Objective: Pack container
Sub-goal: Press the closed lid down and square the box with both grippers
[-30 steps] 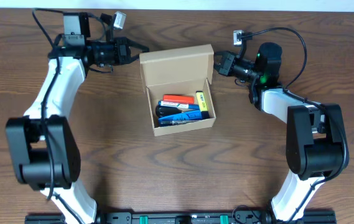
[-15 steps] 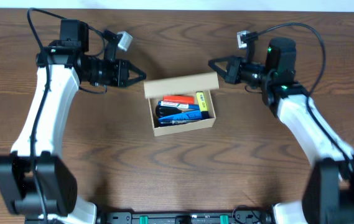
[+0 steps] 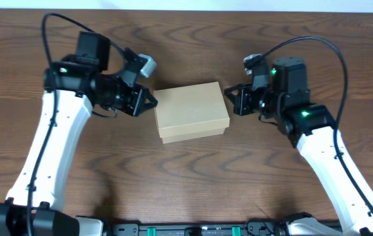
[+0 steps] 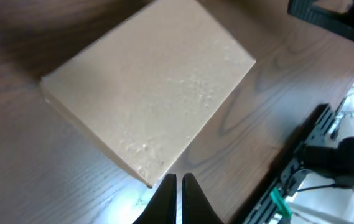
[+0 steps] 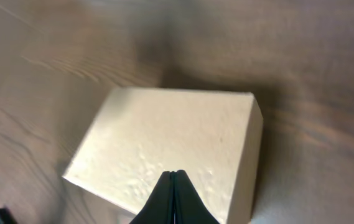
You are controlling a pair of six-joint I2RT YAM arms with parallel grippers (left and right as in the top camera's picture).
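Note:
Next, I bring my left gripper down beside the box's end (image 3: 158, 121) and square the box with my right gripper, because the box sits crooked with its front edge (image 3: 195, 133) at a slant.
The container (image 3: 191, 111) is a tan cardboard box in the middle of the table, its flap lid down flat so the contents are hidden. My left gripper (image 3: 152, 101) is shut, its tips at the box's left end. In the left wrist view the shut tips (image 4: 178, 178) sit just off a corner of the box (image 4: 152, 87). My right gripper (image 3: 227, 97) is shut at the box's right end. In the right wrist view its closed tips (image 5: 175, 173) lie over the lid (image 5: 164, 140); whether they touch it I cannot tell.
Dark wooden tabletop (image 3: 186, 177) surrounds the box. A black rail with green clips (image 3: 193, 230) runs along the front edge. Both white arms reach in from the sides, with cables looping above them.
The lid, standing open a second ago with pens showing inside, has come down shut. Both arms drew back, and the grippers now flank the closed box.

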